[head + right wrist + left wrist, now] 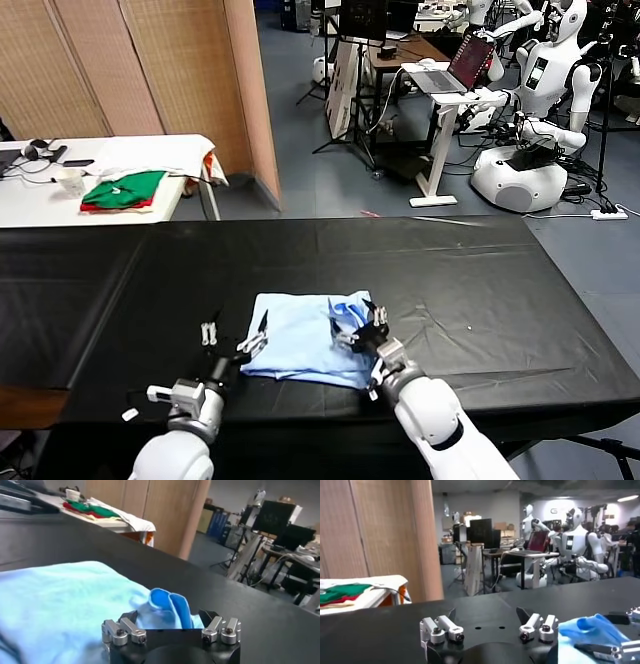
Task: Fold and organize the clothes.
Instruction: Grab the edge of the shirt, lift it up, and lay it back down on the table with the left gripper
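The light-blue T-shirt [298, 335] lies folded into a rectangle with stacked edges [318, 379]. It will slide along in one piece when I pull its side.
The clothes are one pale light-blue T-shirt [300, 340] lying partly folded on the black table [480, 290], near its front edge. My right gripper [358, 325] hovers low over the shirt's right side. It is open, and a raised bunch of blue cloth [167, 605] stands between its spread fingers without being pinched. My left gripper [235, 333] is open at the shirt's left edge, with one fingertip [261, 324] by the hem and bare table under the gap. In the left wrist view the left gripper [487, 616] holds nothing and the shirt [590, 630] lies off to one side.
A white table [180, 150] at the back left carries folded green and red garments [125, 190]. A wooden partition [160, 70] stands behind it. Beyond the black table are a laptop stand [445, 95] and other white robots [540, 90].
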### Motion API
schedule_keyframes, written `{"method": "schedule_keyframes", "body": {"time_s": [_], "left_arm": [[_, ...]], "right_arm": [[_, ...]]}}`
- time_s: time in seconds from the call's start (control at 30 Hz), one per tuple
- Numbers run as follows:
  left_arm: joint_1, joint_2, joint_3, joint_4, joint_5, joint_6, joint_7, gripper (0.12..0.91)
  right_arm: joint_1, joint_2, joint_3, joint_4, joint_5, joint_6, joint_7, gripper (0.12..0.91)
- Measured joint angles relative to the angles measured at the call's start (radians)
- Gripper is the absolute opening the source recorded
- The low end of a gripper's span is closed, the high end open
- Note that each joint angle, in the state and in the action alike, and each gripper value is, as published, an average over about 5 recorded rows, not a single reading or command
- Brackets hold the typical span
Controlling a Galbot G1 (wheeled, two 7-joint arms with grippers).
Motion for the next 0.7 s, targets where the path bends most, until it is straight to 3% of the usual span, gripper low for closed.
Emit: {"method": "schedule_keyframes", "body": {"time_s": [0.23, 0.47, 0.7], "left_arm": [[0.002, 0.001, 0.001, 0.010, 0.005, -0.006, 0.000, 0.907], [0.005, 0.005, -0.003, 0.034, 0.000, -0.022, 0.005, 0.907], [-0.003, -0.002, -0.030, 0.075, -0.128, -0.019, 0.073, 0.907]], "right_arm": [[-0.020, 0.031, 0.056, 0.003, 0.081, -0.019, 0.036, 0.907], [-0.058, 0.035, 0.110, 0.052, 0.173, -0.039, 0.045, 0.907], [-0.150, 0.013, 0.192, 0.180, 0.244, -0.049, 0.069, 0.907]]}}
